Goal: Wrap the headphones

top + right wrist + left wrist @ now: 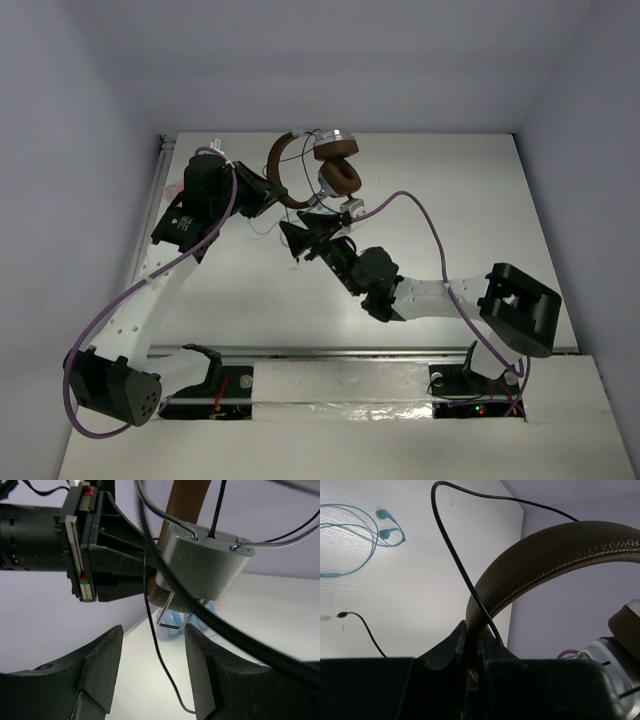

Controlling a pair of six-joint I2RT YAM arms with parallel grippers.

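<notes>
A loop of the cable crosses over the robot's open right gripper, so the right gripper should move back until it is clear, then grip the strand of cable hanging toward the plug.
The headphones hang in the air above the far middle of the table, with brown headband, brown pads and a silver ear cup. My left gripper is shut on the headband's lower end. The thin black cable loops up from that grip, and its plug end hangs in the air above the table. My right gripper is open just below the ear cup. A strand of the cable hangs between its fingers without being clamped. In the top view the right gripper sits under the ear cups.
Thin teal earbuds lie coiled on the white table to the left. A pale blue object rests on the table behind the ear cup. Grey walls enclose the table. The right arm's purple cable arcs above the table.
</notes>
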